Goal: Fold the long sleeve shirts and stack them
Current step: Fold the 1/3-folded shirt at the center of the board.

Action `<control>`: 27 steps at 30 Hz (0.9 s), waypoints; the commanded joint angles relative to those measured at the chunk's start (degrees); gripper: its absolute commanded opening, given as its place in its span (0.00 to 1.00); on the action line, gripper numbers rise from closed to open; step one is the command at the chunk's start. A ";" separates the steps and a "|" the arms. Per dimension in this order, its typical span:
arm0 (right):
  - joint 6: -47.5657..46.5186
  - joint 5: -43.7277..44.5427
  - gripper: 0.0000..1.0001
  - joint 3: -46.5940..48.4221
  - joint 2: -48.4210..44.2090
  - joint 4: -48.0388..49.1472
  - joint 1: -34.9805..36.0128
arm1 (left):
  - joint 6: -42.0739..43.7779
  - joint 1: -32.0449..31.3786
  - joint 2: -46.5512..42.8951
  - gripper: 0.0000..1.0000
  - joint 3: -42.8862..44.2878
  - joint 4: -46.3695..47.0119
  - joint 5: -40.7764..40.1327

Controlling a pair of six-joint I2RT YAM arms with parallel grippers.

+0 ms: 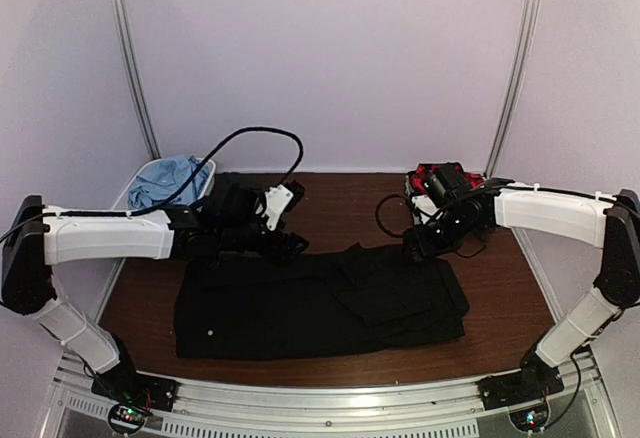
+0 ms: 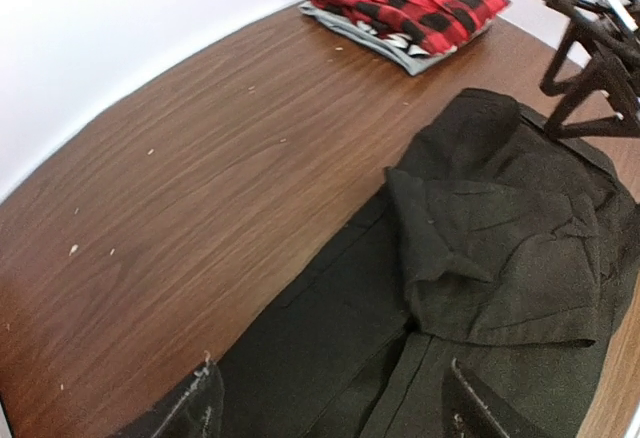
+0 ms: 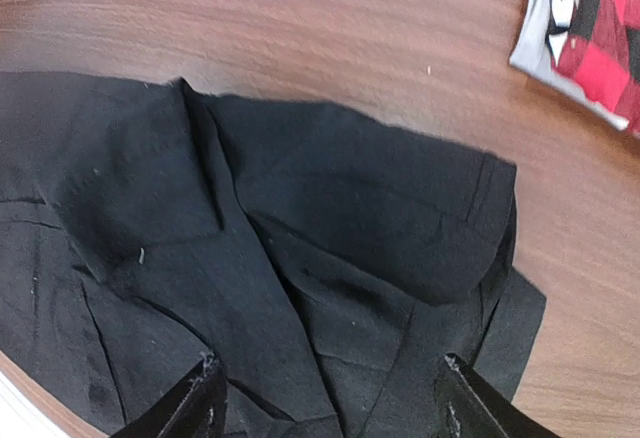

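Observation:
A loose, raised edge shows on the folded sleeve, so the sleeve will straighten along the flat body of the shirt when I pull it.
The black long sleeve shirt lies partly folded across the middle of the table, a sleeve folded over its body. My left gripper hovers over its far left edge, open, fingers spread with only cloth below. At the shirt's far right edge my right gripper is also open and holds nothing. A folded red-and-black plaid shirt sits at the back right. A light blue shirt lies bunched at the back left.
The blue shirt rests in a white basket off the table's back left corner. Under the plaid shirt lies a folded grey garment. Black cables loop above the left arm. White walls enclose the table on three sides.

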 commanded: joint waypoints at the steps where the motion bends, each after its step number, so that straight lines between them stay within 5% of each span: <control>1: 1.14 -3.87 0.72 -4.57 -3.92 5.06 -2.28 | 12.53 -7.08 6.94 0.75 7.74 -4.52 -6.90; 12: 1.81 -9.87 0.71 -15.28 -9.28 11.96 -11.70 | 31.13 -17.33 27.63 0.72 26.94 -13.69 -15.85; 27: 2.02 -13.48 0.71 -18.41 -11.97 14.34 -13.52 | 41.03 -18.30 40.17 0.65 37.19 -18.57 -25.52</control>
